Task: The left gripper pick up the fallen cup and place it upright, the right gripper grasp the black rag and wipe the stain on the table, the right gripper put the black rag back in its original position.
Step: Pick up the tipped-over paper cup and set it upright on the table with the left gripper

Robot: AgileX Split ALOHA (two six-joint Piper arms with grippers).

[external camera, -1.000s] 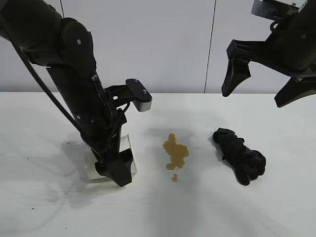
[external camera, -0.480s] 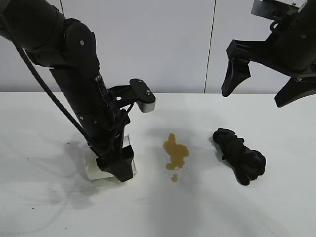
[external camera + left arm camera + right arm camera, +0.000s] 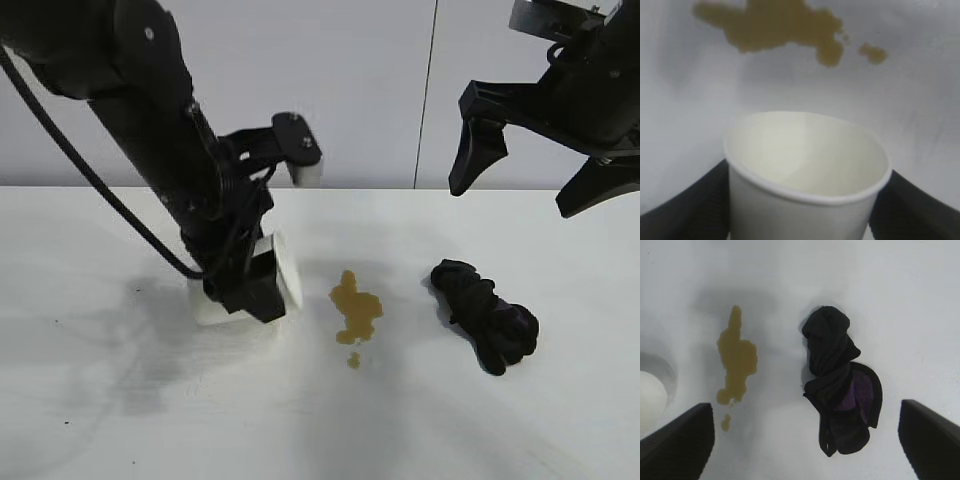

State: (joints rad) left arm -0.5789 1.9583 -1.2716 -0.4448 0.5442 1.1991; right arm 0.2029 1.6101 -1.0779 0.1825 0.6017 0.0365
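My right gripper will wipe the yellowish-brown stain (image 3: 357, 307) with the black rag, and the stain will come off cleanly because it is still wet, as its rounded edges and the small drop (image 3: 353, 360) beside it suggest.
My left gripper (image 3: 252, 285) is shut on the white paper cup (image 3: 283, 268) and holds it tilted just over the table (image 3: 120, 400), mouth toward the stain. In the left wrist view the cup (image 3: 805, 165) sits between both black fingers (image 3: 690, 200). The yellowish-brown stain (image 3: 355, 308) with its small drop lies right of the cup, and also shows in the left wrist view (image 3: 775, 22). The black rag (image 3: 487, 315) lies bunched right of the stain. My right gripper (image 3: 515, 195) hangs open high above the rag (image 3: 837, 380), empty.
A pale wall with a vertical seam (image 3: 428, 95) stands behind the table. In the right wrist view the stain (image 3: 737, 357) is beside the rag and the cup's edge (image 3: 650, 395) shows at the frame border.
My left arm has raised the cup off the table and swung it toward the stain, its mouth facing that way. The right arm, the rag and the stain have not moved.
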